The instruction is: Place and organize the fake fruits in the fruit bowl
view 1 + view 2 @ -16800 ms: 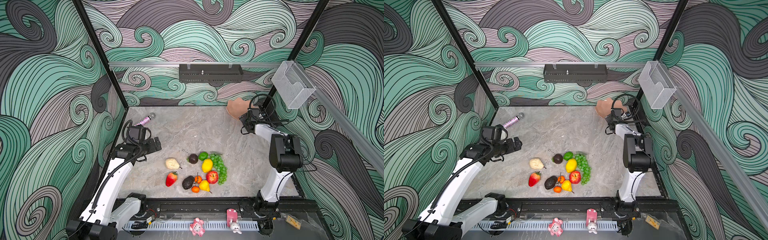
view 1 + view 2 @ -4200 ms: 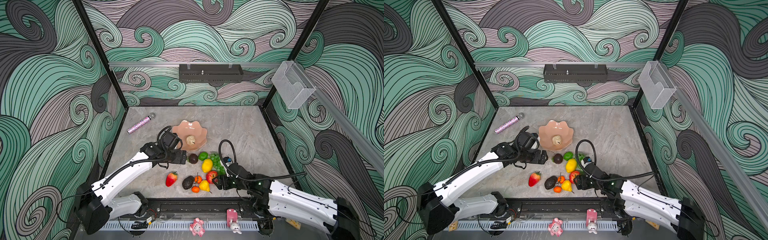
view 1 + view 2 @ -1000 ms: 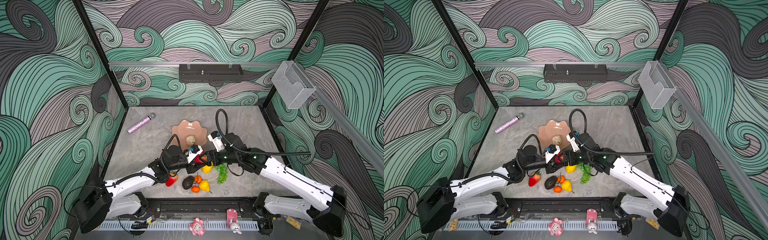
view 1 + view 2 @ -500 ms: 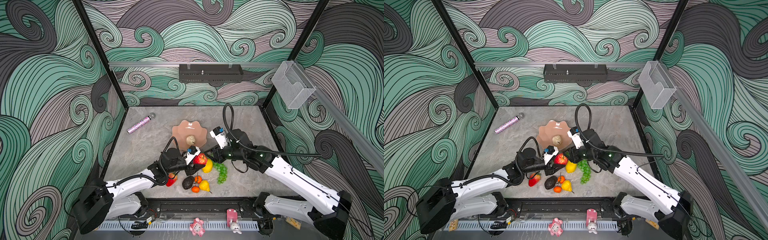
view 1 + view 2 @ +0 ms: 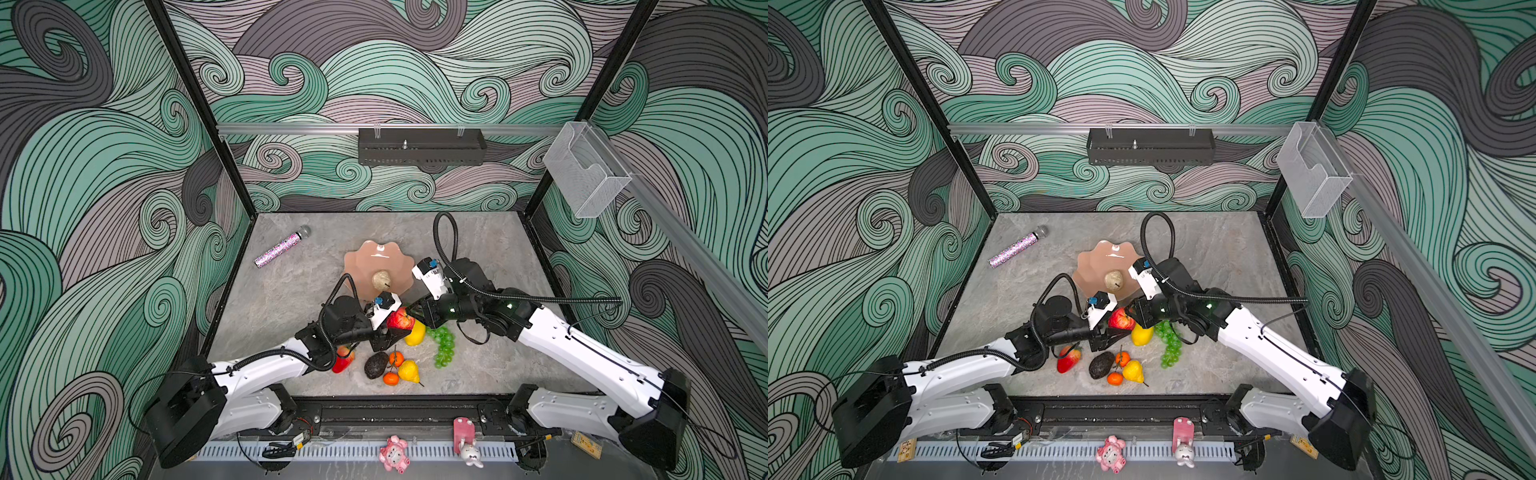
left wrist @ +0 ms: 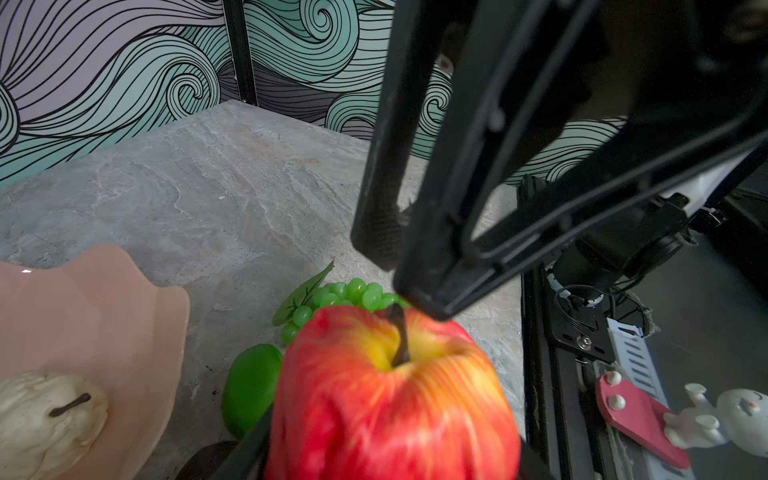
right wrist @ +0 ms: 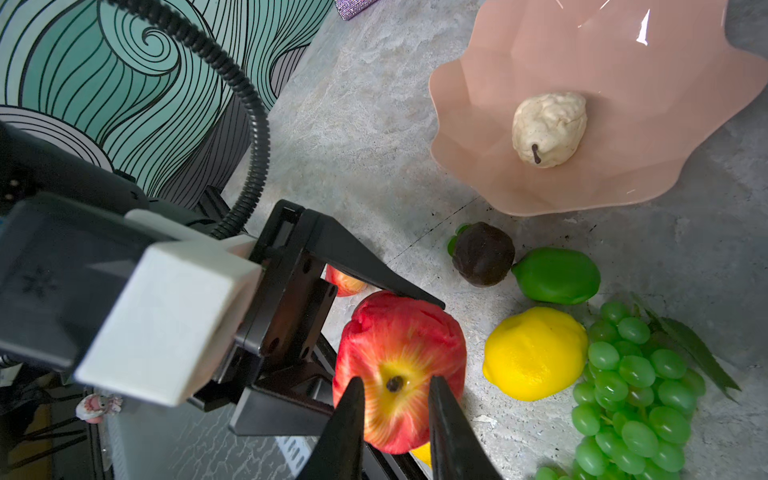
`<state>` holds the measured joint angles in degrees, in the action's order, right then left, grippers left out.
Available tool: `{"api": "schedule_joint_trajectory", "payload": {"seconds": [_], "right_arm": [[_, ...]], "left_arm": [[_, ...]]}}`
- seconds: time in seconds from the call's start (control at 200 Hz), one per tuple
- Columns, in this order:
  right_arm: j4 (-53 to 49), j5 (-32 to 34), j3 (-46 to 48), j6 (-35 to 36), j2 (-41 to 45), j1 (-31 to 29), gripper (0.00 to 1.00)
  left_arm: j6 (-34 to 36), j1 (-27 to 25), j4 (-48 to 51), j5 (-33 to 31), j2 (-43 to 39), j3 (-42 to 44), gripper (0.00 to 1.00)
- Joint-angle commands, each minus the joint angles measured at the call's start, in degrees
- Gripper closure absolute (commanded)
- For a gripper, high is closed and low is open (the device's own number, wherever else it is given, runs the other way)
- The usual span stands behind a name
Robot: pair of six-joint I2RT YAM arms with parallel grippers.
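The robot's left gripper holds the red apple around its sides, stem up (image 6: pixel 399 340), so the right gripper should take hold of the apple's stem and place the apple behind the cream pear (image 5: pixel 372 264).
My left gripper (image 5: pixel 395 328) is shut on the red apple (image 5: pixel 400 319), which it holds well above the table with the stem up (image 6: pixel 390 395). My right gripper (image 7: pixel 395 380) hovers over the apple's top, its jaws narrowly open on either side of the stem without touching it. The pink fruit bowl (image 5: pixel 365 266) stands behind them with a cream pear (image 5: pixel 381 280) inside. On the table lie a lemon (image 7: pixel 534 353), grapes (image 7: pixel 636 395), a lime (image 7: pixel 557 274), a dark round fruit (image 7: pixel 482 253), a strawberry (image 5: pixel 343 361), an avocado (image 5: pixel 376 365), two tangerines (image 5: pixel 396 358) and a yellow pear (image 5: pixel 409 371).
A glittery pink microphone (image 5: pixel 282 248) lies at the back left of the table. A clear plastic box (image 5: pixel 586 170) hangs on the right wall and a black shelf (image 5: pixel 419 145) on the back wall. The black base rail (image 5: pixel 395 411) runs along the front edge.
The right gripper's jaws have narrowed and its tips have drawn back to the apple's stem end. The left gripper still holds the apple in about the same place.
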<state>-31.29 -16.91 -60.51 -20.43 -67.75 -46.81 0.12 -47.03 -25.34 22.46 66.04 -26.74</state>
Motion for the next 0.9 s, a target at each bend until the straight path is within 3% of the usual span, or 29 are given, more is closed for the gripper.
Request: {"api": "schedule_joint_trajectory", "payload": {"seconds": [0.0,0.485,0.69,0.761,0.826,0.891], "right_arm": [[-1.7,-0.2,-0.8,0.5,-0.7,-0.7,0.76],[-2.5,2.2,-1.9,2.0,-2.1,-2.2,0.95],[-3.2,6.2,-2.6,3.2,-2.4,-2.6,0.98],[-3.7,7.8,-3.1,4.1,-2.8,-2.5,0.98],[-4.5,9.5,-4.3,5.3,-3.6,-2.6,0.99],[-5.9,12.3,-6.2,7.1,-5.2,-2.6,0.99]], "left_arm": [[-0.2,-0.3,-1.3,1.0,-0.2,-0.8,0.51],[-0.2,-0.3,-1.0,2.0,0.0,-0.9,0.48],[-1.1,-0.5,-1.8,-0.6,-0.9,-0.1,0.32],[-1.8,-0.5,-1.3,-2.3,-2.0,-0.1,0.02],[-3.3,-0.5,1.4,-5.0,-4.2,-0.8,0.01],[-4.7,-0.6,10.1,-9.6,-8.1,-3.0,0.01]]}}
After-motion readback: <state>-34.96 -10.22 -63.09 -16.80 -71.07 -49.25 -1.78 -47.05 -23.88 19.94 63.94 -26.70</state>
